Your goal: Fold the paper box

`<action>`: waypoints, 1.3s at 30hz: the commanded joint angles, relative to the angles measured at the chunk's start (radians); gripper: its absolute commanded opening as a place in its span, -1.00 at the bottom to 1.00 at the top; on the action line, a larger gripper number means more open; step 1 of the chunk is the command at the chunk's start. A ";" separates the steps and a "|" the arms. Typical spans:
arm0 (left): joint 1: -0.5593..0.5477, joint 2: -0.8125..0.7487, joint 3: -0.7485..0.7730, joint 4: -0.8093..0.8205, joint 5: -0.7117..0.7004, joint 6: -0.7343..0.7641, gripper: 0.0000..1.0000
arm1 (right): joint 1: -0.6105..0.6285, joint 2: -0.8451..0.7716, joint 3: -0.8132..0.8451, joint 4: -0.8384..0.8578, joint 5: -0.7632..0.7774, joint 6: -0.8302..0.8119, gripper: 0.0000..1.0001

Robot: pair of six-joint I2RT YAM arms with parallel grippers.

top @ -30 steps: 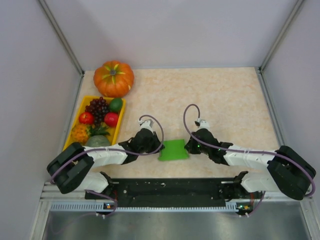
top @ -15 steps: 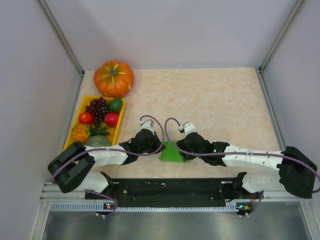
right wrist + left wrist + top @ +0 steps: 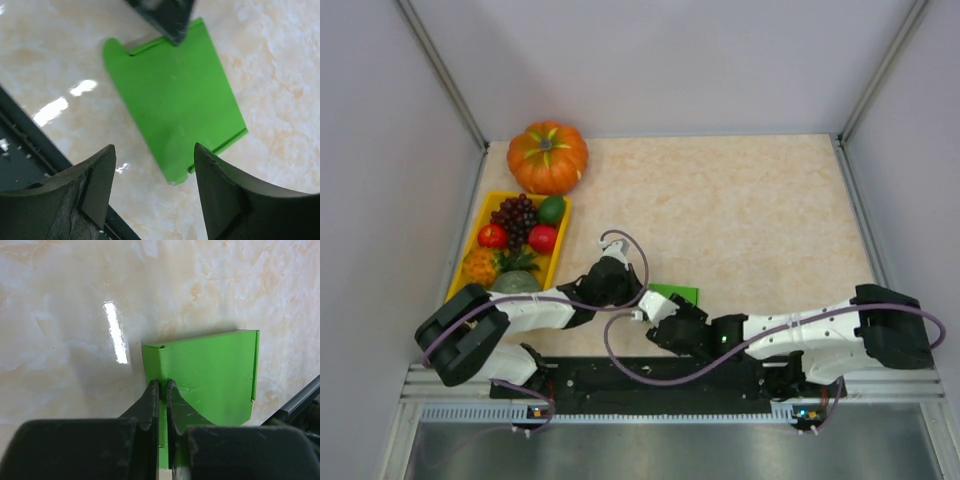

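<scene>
My left gripper should open around the side of the paper box where its shut fingers pinch a thin edge of the paper box (image 3: 162, 365), while my right gripper steadies the opposite side (image 3: 256, 365).
The paper box (image 3: 677, 293) is a bright green folded card lying flat on the marble table near the front edge; my right arm covers most of it from above. In the left wrist view the paper box (image 3: 205, 375) has its left edge between the fingers of my left gripper (image 3: 162, 382), which is shut on it. From above, the left gripper (image 3: 640, 298) sits at the card's left side. My right gripper (image 3: 154, 146) hangs open over the near rounded corner of the paper box (image 3: 175, 95), touching nothing. From above, the right gripper (image 3: 665, 308) is at the card's near side.
An orange pumpkin (image 3: 548, 157) stands at the back left. A yellow tray (image 3: 478, 222) with grapes, tomatoes and other fruit lies along the left wall. The black front rail (image 3: 650, 375) runs just in front of the card. Grey walls close in the table.
My right gripper let go, opened and swung left and nearer across the card. The left gripper closed on the card's left edge and stayed put.
</scene>
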 commanded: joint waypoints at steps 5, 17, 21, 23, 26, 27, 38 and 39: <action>0.013 -0.037 -0.044 -0.135 0.023 0.070 -1.00 | -0.226 -0.215 -0.028 -0.070 -0.065 0.433 0.39; 0.015 -0.119 -0.058 -0.100 0.063 0.075 -0.81 | -0.729 -0.335 -0.285 0.158 -0.763 0.570 0.21; 0.015 -0.172 -0.072 -0.092 0.067 0.076 -0.52 | -0.745 -0.260 -0.347 0.356 -0.848 0.602 0.19; 0.016 -0.207 -0.080 -0.087 0.072 0.078 -0.41 | -0.746 -0.221 -0.350 0.379 -0.853 0.610 0.15; 0.016 -0.267 -0.098 -0.083 0.067 0.079 -0.20 | -0.749 -0.191 -0.361 0.404 -0.833 0.616 0.00; 0.018 -0.286 -0.107 -0.090 0.063 0.078 -0.15 | -0.752 -0.186 -0.367 0.407 -0.824 0.616 -0.12; 0.045 -0.452 -0.204 -0.110 0.055 0.062 0.18 | -0.798 -0.178 -0.452 0.488 -0.825 0.627 -0.62; 0.045 -0.450 -0.225 -0.097 0.069 0.055 0.18 | -0.806 -0.178 -0.465 0.493 -0.826 0.625 -0.68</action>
